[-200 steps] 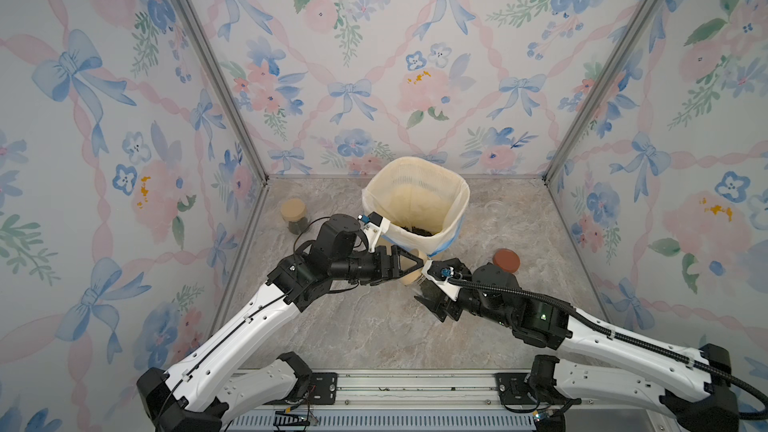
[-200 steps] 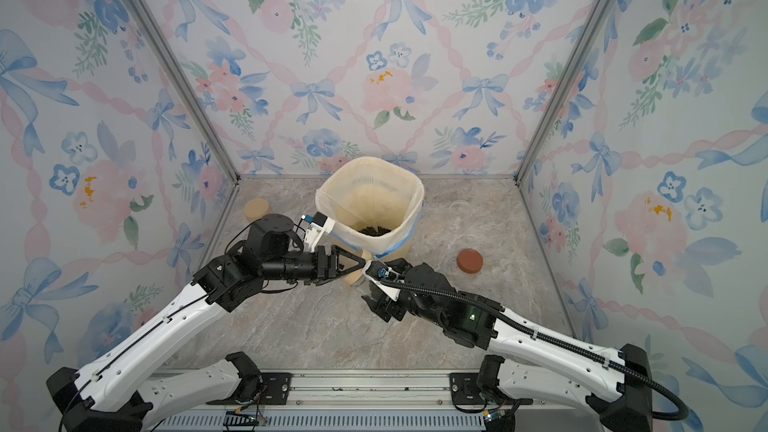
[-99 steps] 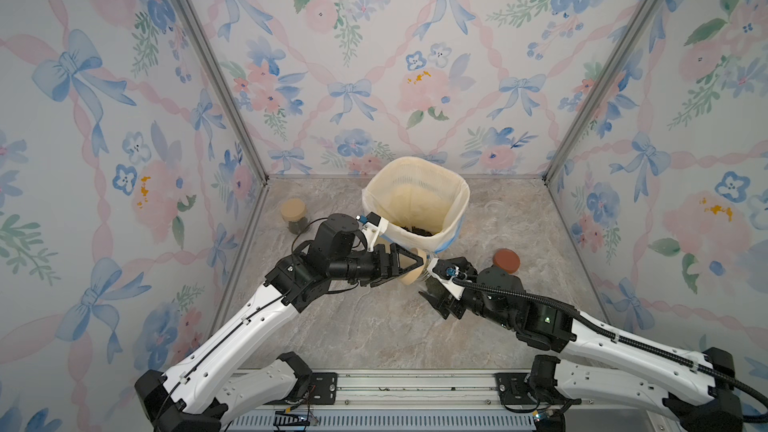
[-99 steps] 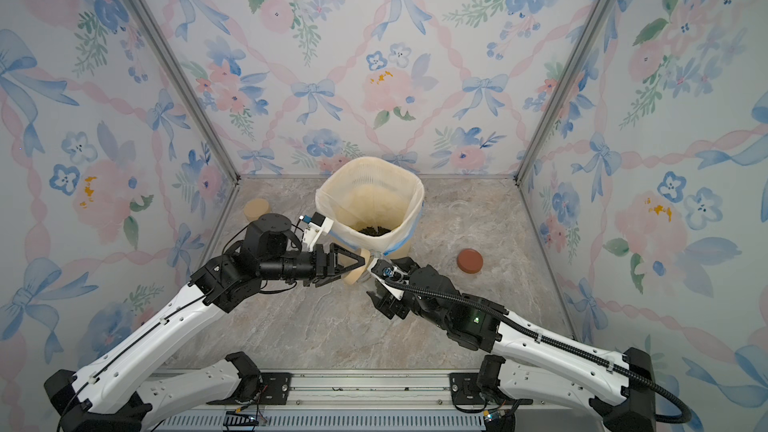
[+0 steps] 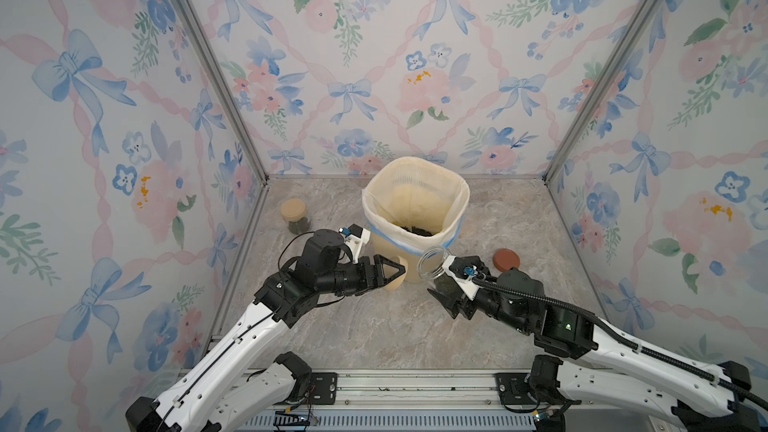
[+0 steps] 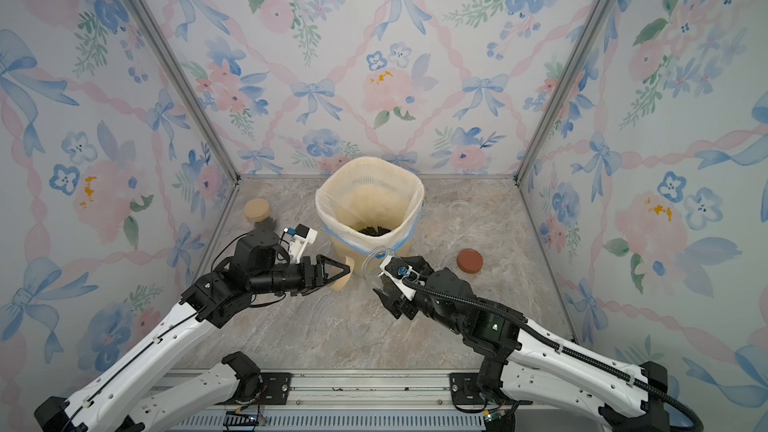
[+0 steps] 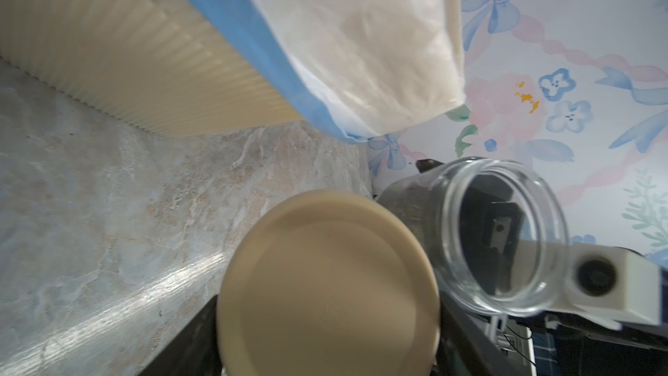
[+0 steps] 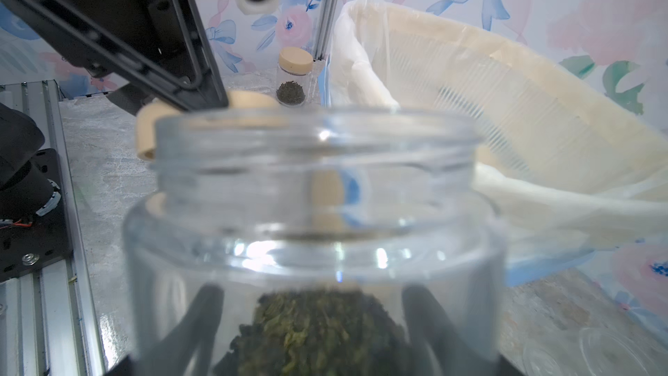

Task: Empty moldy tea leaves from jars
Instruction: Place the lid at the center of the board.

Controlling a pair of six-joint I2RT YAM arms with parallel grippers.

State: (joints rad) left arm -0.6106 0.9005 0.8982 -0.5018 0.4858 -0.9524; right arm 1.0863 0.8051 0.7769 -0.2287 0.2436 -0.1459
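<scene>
My left gripper should keep lowering its tan lid, which is clear of the open jar, to the empty table before the bin until the lid lies flat.
My right gripper is shut on an open glass jar, tilted, its mouth toward the bin's front wall. Moldy tea leaves lie heaped at the jar's bottom between the fingers. My left gripper is shut on a tan lid, held on edge a little left of the jar mouth, apart from it. In the left wrist view the lid fills the jaws with the jar beside it. A second jar with a tan lid stands at the back left, with leaves inside.
The cream ribbed bin with a white liner stands mid-table behind both grippers, dark leaves at its bottom. A reddish-brown lid lies flat right of the bin. A faint clear glass thing sits back right. Walls close in on three sides.
The tan lid and the jar mouth, touching a second ago, have come apart. The left gripper drew back left with the lid; the right moved the jar slightly right.
</scene>
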